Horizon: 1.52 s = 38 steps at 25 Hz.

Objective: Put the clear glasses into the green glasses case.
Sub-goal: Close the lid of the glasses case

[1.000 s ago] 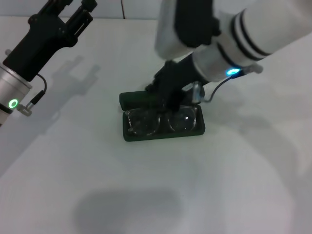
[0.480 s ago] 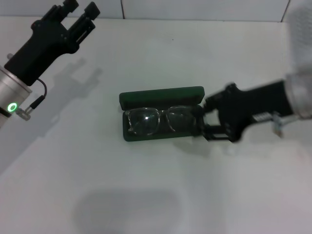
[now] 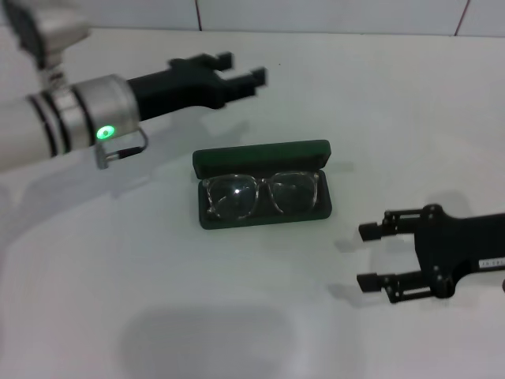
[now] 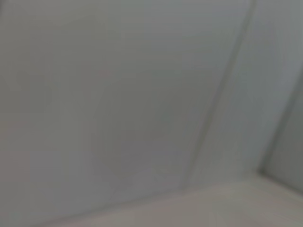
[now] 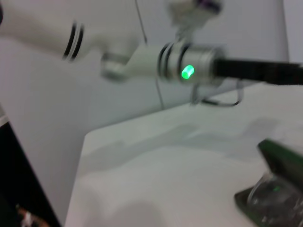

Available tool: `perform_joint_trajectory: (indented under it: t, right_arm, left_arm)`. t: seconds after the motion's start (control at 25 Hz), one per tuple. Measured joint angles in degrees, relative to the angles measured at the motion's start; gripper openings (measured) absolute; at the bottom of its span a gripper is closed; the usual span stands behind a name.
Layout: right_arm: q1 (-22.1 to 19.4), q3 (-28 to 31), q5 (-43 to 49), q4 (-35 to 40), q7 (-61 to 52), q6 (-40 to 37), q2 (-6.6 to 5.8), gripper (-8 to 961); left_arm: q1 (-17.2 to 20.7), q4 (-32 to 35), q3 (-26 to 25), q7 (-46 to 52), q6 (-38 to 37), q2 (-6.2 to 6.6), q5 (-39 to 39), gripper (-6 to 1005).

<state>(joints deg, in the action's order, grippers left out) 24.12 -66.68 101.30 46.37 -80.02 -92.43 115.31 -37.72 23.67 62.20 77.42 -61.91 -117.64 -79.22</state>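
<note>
Next, my left gripper moves forward against the lid's back edge (image 3: 264,145) and pushes the lid closed over the clear glasses, because the green case's lid (image 3: 262,160) stands open behind them.
The green glasses case (image 3: 260,159) lies open in the middle of the white table, its lid tipped back. The clear glasses (image 3: 262,194) rest inside it, lenses up. My right gripper (image 3: 369,257) hovers to the right of and nearer than the case, open, nothing between its fingers. My left gripper (image 3: 239,69) reaches in from the left, behind the case, also open and empty. In the right wrist view one end of the case (image 5: 284,158) and a lens of the glasses (image 5: 270,194) show at the edge. The left wrist view shows only blurred wall and a strip of the table.
The white table (image 3: 158,300) spreads all around the case. A tiled wall runs along its far edge. In the right wrist view the left arm (image 5: 188,72), with its green light, crosses above the table.
My right gripper has pulled away from the case to the lower right, leaving the glasses inside. My left arm has swung from the far left corner toward the centre, behind the case.
</note>
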Motion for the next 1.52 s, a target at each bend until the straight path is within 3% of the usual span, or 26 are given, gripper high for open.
perform_joint_trajectory:
  t: [0.2, 0.28, 0.64, 0.88, 1.12, 1.52]
  right_arm:
    - [0.39, -0.15, 2.80, -2.73, 1.59, 1.47, 0.13, 729]
    - [0.43, -0.13, 3.16, -4.02, 2.14, 2.83, 0.08, 732]
    - [0.15, 0.22, 3.46, -4.89, 4.09, 3.08, -0.05, 735]
    - [0.50, 0.28, 3.50, -4.47, 4.11, 3.04, -0.19, 735]
    - [1.34, 0.08, 3.51, -4.79, 4.23, 3.26, -0.18, 736]
    - [1.35, 0.29, 3.50, -4.81, 4.26, 2.77, -0.19, 735]
  left_arm:
    - [-4.03, 9.51, 1.43, 17.48, 0.65, -1.95, -21.06, 773]
    - [-4.24, 10.68, 4.32, 20.64, 0.75, -2.08, -23.56, 772]
    - [-3.54, 10.79, 6.42, 22.61, 1.96, -2.06, -23.55, 769]
    - [-0.12, 13.99, 5.60, 20.65, 2.22, -1.93, -18.59, 765]
    - [-1.25, 12.44, 6.05, 21.29, 5.02, -2.10, -24.87, 759]
    - [-0.94, 12.32, 9.37, 21.25, 4.46, -2.12, -25.29, 759]
